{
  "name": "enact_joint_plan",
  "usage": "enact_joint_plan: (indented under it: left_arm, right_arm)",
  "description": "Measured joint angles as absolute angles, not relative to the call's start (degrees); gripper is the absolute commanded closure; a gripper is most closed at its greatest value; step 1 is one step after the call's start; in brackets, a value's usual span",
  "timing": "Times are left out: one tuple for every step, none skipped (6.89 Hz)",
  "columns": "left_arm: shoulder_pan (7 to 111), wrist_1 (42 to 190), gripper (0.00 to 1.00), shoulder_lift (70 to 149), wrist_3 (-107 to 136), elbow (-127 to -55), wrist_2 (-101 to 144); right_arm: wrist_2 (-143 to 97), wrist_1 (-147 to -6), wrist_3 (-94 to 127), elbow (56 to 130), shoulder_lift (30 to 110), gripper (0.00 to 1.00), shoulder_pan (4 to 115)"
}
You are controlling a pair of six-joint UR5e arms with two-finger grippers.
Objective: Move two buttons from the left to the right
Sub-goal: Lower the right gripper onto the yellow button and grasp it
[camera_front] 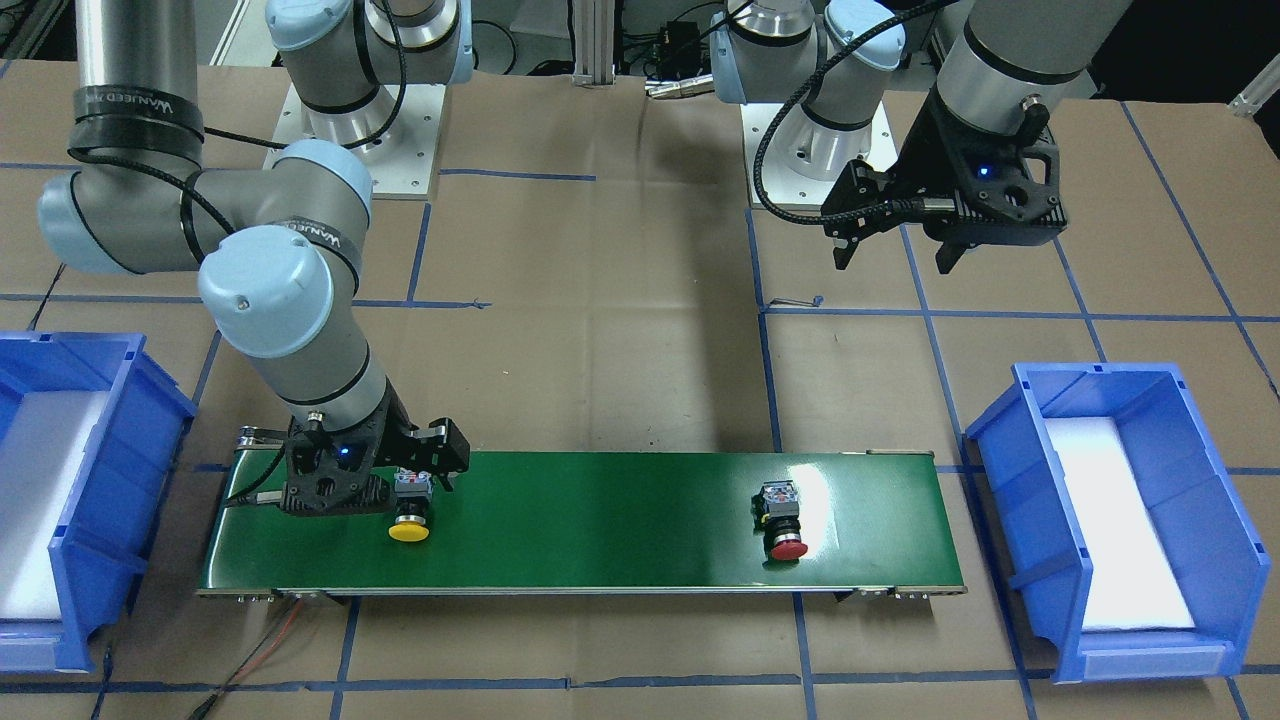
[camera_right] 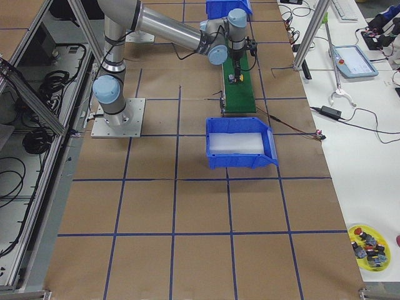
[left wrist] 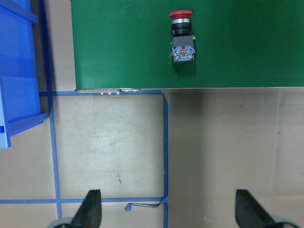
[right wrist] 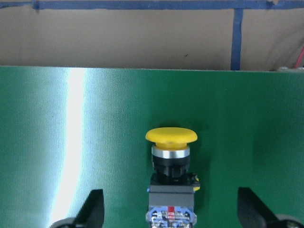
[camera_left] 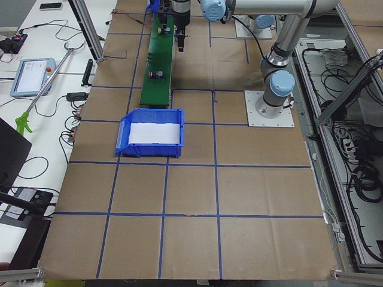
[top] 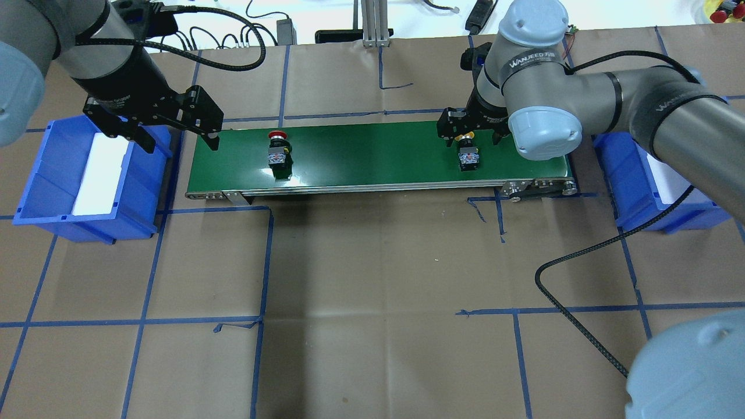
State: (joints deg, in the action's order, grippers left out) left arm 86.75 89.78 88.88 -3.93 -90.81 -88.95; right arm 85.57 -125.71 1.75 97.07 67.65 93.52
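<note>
My right gripper should expect the red-capped button (camera_front: pixel 781 522) to come along toward it when I carry the yellow-capped button away, because red wires (camera_front: pixel 283 626) run to the green belt.
The yellow-capped button (right wrist: pixel 171 159) lies on its side near the right end of the green belt (top: pixel 372 157). My right gripper (right wrist: pixel 172 211) is open and low over it, with one finger (right wrist: pixel 92 211) on each side of its rear block and not touching. In the overhead view the button (top: pixel 467 156) sits under that gripper (top: pixel 469 138). The red-capped button (top: pixel 278 151) lies on the belt's left part, also seen in the left wrist view (left wrist: pixel 182 40). My left gripper (top: pixel 179 144) hangs open and empty above the brown paper beside the belt's left part.
A blue bin (top: pixel 93 174) with a white liner stands off the belt's left end, and another blue bin (top: pixel 657 186) off the right end. Brown paper with blue tape lines covers the table (top: pixel 372 302). A black cable (top: pixel 582 262) loops over the right front.
</note>
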Motion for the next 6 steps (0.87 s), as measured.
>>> enact_joint_plan:
  left_arm:
    - [86.75,89.86,0.0,88.88,-3.95,-90.66,-88.95]
    - [86.75,89.9,0.0,88.91,-3.95,-90.63,-88.95]
    - [86.75,89.91,0.0,88.91,-3.95,-90.69,-88.94]
    - [86.75,89.91,0.0,88.89,-3.96,-90.78,-88.95]
    - [86.75,89.91,0.0,88.87,-3.94,-90.86,-88.94]
    - [86.75,89.91,0.0,88.86,-3.92,-90.89,-88.94]
  right_arm:
    - [85.79,-126.19,1.56,97.2,66.71,0.2,93.17]
    - [86.02,-126.28,1.58,97.31,66.15,0.44,92.96]
    - [86.28,-126.16,1.63,97.4,65.7,0.72,92.81]
    - [87.52,-125.94,1.55,97.46,65.38,0.93,92.73]
    - [90.1,-125.65,1.41,97.32,65.35,0.96,92.54]
    - [92.32,-124.92,1.12,96.68,65.77,0.96,91.87]
